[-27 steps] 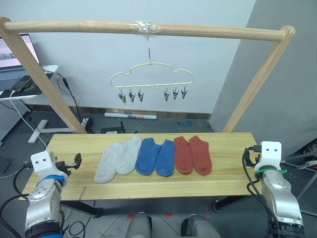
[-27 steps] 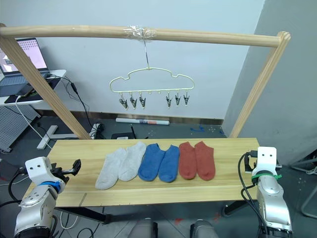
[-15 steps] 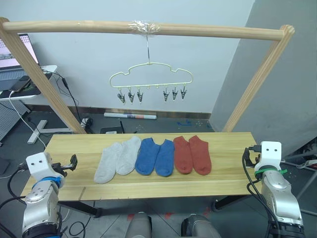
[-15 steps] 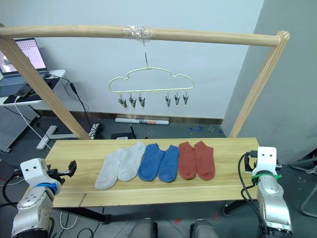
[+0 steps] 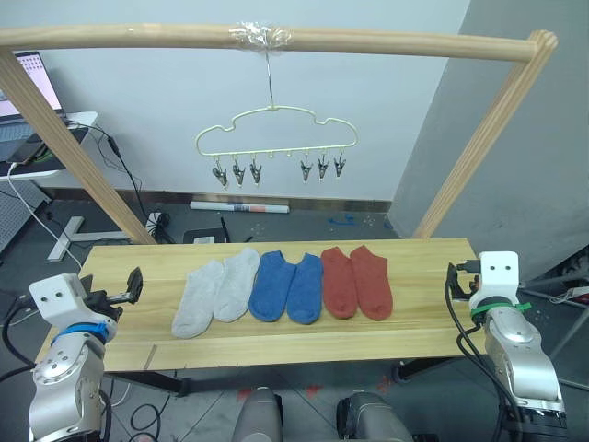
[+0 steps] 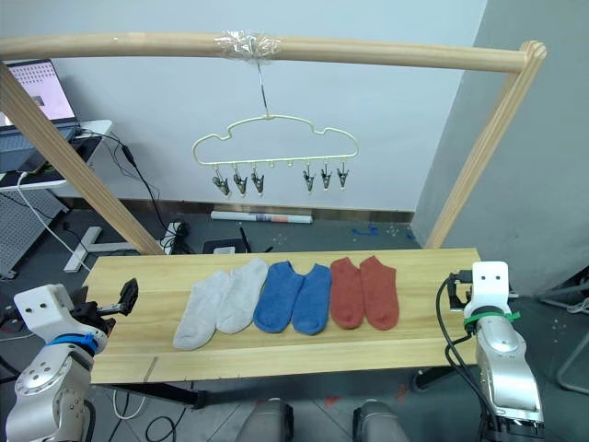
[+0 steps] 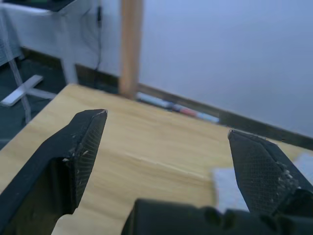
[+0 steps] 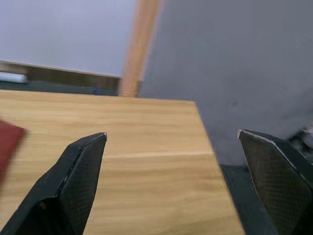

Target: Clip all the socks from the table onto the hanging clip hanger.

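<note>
The pale-yellow clip hanger is hanging by a single central hook, so I expect one end of it to dip when I clip a rust red sock there.
Six socks lie side by side in the middle of the wooden table: a light grey pair, a blue pair and a rust red pair. Above them the pale-yellow clip hanger hangs by its hook from the wooden pole, all its clips bare. My left gripper hovers open over the table's left end, with a grey sock's edge ahead of it. At the table's right end my right gripper is open with nothing in it, a red sock's corner off to its side.
A thick wooden pole frame spans the table, its slanted legs rising behind both ends. A desk with a laptop stands at the back left. Cables and a long tube lie on the floor behind.
The whole picture has shifted as the camera moved. My left arm has drawn a little further toward the table's left end. Socks, hanger and right arm stay put.
</note>
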{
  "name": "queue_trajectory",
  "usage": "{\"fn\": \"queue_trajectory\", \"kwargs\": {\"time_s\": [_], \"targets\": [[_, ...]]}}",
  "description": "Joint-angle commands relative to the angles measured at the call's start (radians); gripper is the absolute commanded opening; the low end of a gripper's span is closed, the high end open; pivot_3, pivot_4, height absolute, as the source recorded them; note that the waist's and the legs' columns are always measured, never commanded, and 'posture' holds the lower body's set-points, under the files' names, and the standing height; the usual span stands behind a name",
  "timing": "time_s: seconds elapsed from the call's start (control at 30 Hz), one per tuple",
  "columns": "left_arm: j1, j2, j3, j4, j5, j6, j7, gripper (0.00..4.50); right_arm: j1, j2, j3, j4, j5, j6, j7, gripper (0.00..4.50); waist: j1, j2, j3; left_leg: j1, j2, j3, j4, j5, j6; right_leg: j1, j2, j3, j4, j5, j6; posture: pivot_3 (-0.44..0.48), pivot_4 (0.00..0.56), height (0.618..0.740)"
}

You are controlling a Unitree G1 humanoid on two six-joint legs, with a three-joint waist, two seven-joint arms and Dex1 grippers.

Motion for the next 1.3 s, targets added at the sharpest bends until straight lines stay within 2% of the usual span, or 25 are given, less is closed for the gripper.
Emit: {"fn": "queue_trajectory", "kwargs": {"time_s": [0.03,0.17,0.27,0.4,0.63,0.83,1.0,1.3], "targets": [[0.002,0.019,-0.019,-0.161,-0.024,0.038,-0.018,4.48,-0.04,-0.051,0.012,-0.078,0.061,-0.011,0.117,4.5,0.0,0.003,0.015,0.0,0.0,0.0,0.0,0.0,0.0,0.0,0.0,0.0,0.0,0.0,0.0,0.24,0.242,0.74],[-0.038,0.017,-0.054,-0.277,-0.061,0.09,-0.028,4.48,-0.094,-0.102,0.051,-0.112,0.135,-0.019,0.264,4.5,0.001,0.004,0.049,0.0,-0.001,0.0,0.001,0.0,0.0,0.0,0.0,0.002,0.0,0.0,0.001,0.237,0.274,0.74],[-0.095,0.015,-0.088,-0.329,-0.071,0.114,-0.026,3.89,-0.144,-0.136,0.089,-0.129,0.188,-0.026,0.375,4.5,0.002,0.003,0.075,-0.001,-0.001,-0.001,0.001,0.0,0.0,0.0,0.002,0.002,0.0,0.001,0.002,0.237,0.289,0.74],[-0.21,0.012,-0.14,-0.339,-0.064,0.168,0.004,2.72,-0.226,-0.133,0.126,-0.165,0.293,-0.001,0.489,4.5,0.003,0.002,0.099,-0.003,-0.001,-0.002,-0.001,0.0,0.0,-0.001,0.003,0.001,-0.001,0.0,0.001,0.237,0.313,0.74],[-0.359,-0.026,-0.212,-0.249,-0.028,0.156,0.021,2.72,-0.366,-0.089,0.213,-0.22,0.428,0.088,0.564,4.5,0.001,0.0,0.124,-0.005,-0.001,-0.002,0.0,-0.002,-0.004,-0.002,0.003,0.001,-0.001,0.0,0.003,0.217,0.331,0.74],[-0.444,-0.066,-0.224,-0.139,0.005,0.099,0.029,2.72,-0.454,-0.057,0.27,-0.229,0.451,0.111,0.566,4.5,0.001,-0.002,0.139,-0.009,-0.001,-0.003,0.001,-0.002,-0.008,-0.006,0.002,-0.001,-0.002,-0.001,0.005,0.193,0.343,0.74],[-0.508,-0.079,-0.234,-0.047,0.032,0.044,0.017,2.72,-0.491,-0.039,0.289,-0.245,0.471,0.128,0.566,4.5,0.001,-0.002,0.142,-0.019,-0.002,-0.005,0.002,0.002,-0.015,-0.014,0.002,-0.002,-0.001,0.001,0.0,0.179,0.351,0.74],[-0.635,-0.098,-0.248,0.091,0.058,-0.033,-0.005,2.72,-0.538,-0.003,0.305,-0.271,0.49,0.149,0.553,4.5,-0.001,-0.003,0.155,-0.02,-0.001,-0.006,0.002,0.003,-0.018,-0.015,0.002,-0.003,0.0,0.002,0.001,0.168,0.359,0.74]]}}
